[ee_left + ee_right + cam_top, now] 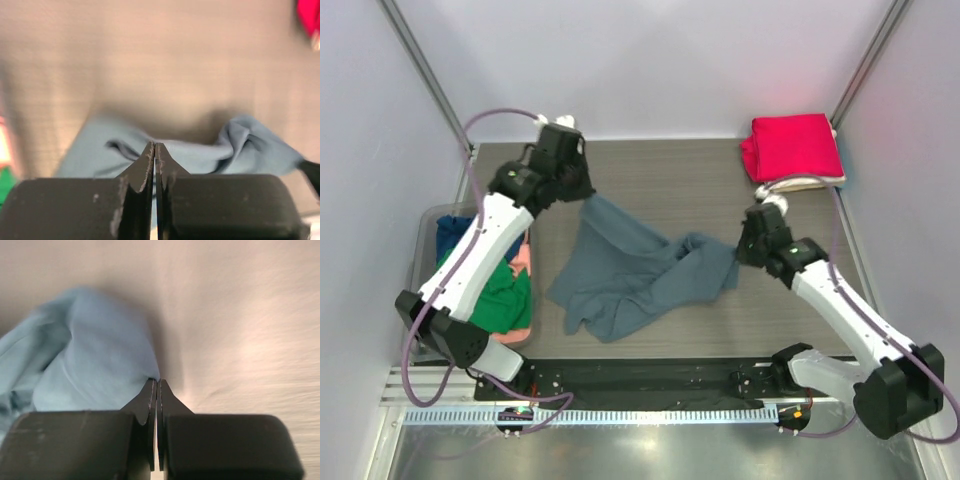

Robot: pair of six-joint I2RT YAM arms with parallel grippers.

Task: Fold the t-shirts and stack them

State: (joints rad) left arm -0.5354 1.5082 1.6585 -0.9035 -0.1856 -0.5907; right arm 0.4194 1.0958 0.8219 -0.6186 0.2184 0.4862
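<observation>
I should move the held corner towards the bin with my left gripper and pull it tight before that gripper opens, because the grey-blue t-shirt sags in folds (672,252) between my grippers.
The large slate grey-blue t-shirt (640,275) lies crumpled in the middle of the table. My left gripper (582,192) is shut on its far left corner, which is pulled up towards the back; the left wrist view shows the closed gripper (155,145) with the cloth (200,155) hanging beyond. My right gripper (745,250) is shut on the shirt's right edge, and the right wrist view shows that gripper (157,381) against the cloth (95,360). A folded red t-shirt (792,146) lies on a cream one (805,183) at the back right.
A clear plastic bin (428,218) stands at the left, under my left arm. It holds a green t-shirt (505,292), a navy one (450,235) and a salmon-pink one (522,257). Grey walls close in the table on three sides.
</observation>
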